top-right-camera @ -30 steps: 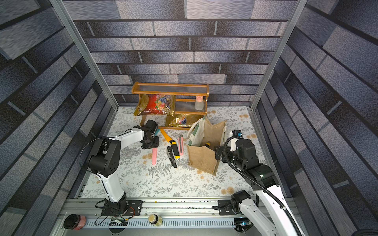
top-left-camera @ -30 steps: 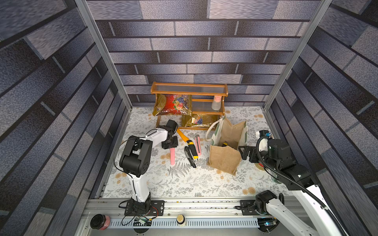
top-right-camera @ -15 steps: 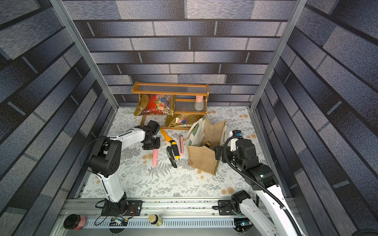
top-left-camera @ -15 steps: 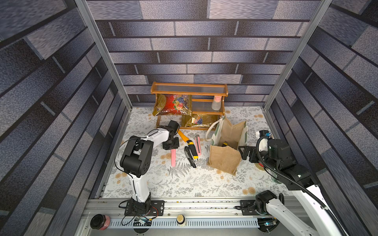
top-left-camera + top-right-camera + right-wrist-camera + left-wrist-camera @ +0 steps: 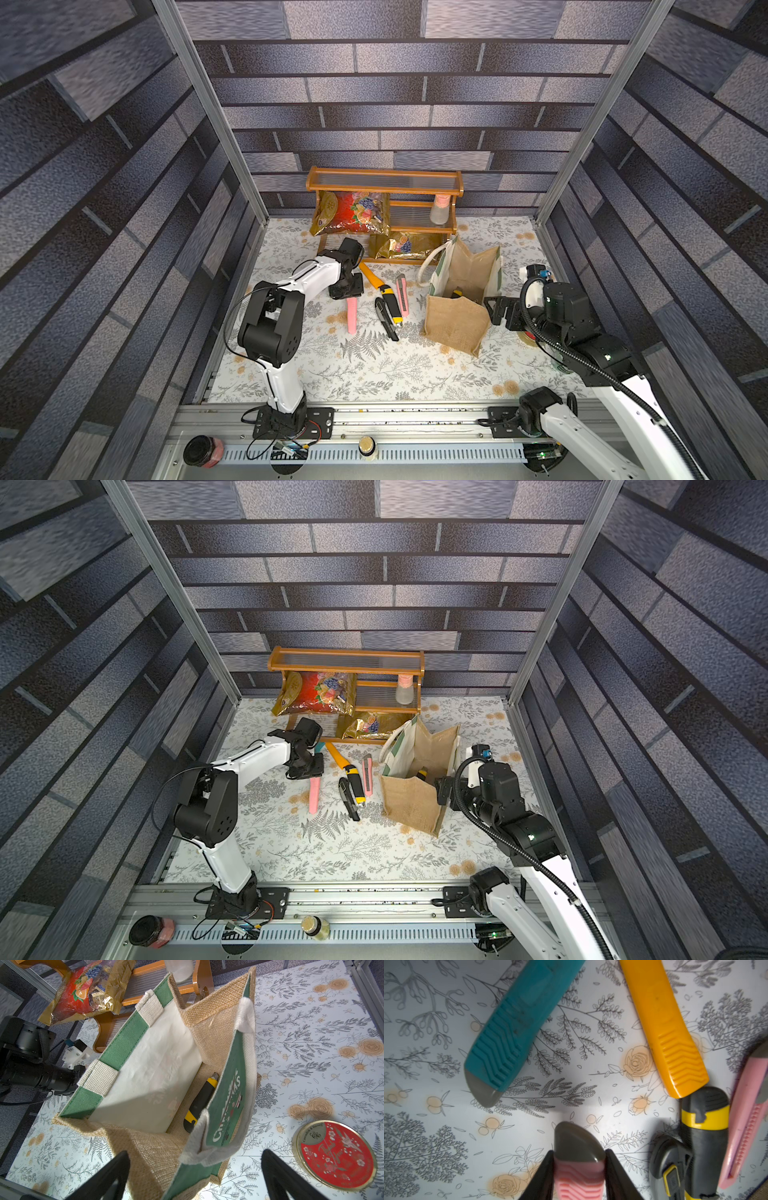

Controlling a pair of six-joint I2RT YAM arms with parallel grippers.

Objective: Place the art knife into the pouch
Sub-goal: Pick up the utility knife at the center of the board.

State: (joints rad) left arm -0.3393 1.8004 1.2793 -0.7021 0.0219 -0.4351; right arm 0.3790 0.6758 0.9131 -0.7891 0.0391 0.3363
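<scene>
The left gripper's fingers hold the pink art knife by its grey end [image 5: 577, 1142] and the pouch's opening [image 5: 467, 276] is wide, so the robot should keep carrying the knife until it hangs inside the pouch.
Several art knives lie on the flowered mat. My left gripper [image 5: 579, 1169] is shut on the grey-capped end of a pink art knife [image 5: 579, 1180], which in both top views [image 5: 352, 316] [image 5: 313, 796] lies left of the others. The pouch [image 5: 457, 299] [image 5: 415, 787] [image 5: 145, 1064] stands open to the right, with a yellow-black knife [image 5: 202, 1101] inside it. My right gripper [image 5: 195, 1178] [image 5: 503, 307] is open, and its fingers straddle the pouch's near corner and green front panel.
Around the held knife lie a teal knife [image 5: 512, 1028], an orange knife [image 5: 662, 1028], a black-yellow knife [image 5: 704, 1126], a black knife [image 5: 668, 1167] and another pink knife [image 5: 747, 1122]. A wooden shelf [image 5: 384, 187] with snack bags [image 5: 353, 212] stands behind. A red tin [image 5: 336, 1155] lies beside the pouch.
The left arm has shifted its pose slightly while staying shut on the pink knife. The knife has moved slightly toward the back with the gripper; the pouch and the right arm look unmoved.
</scene>
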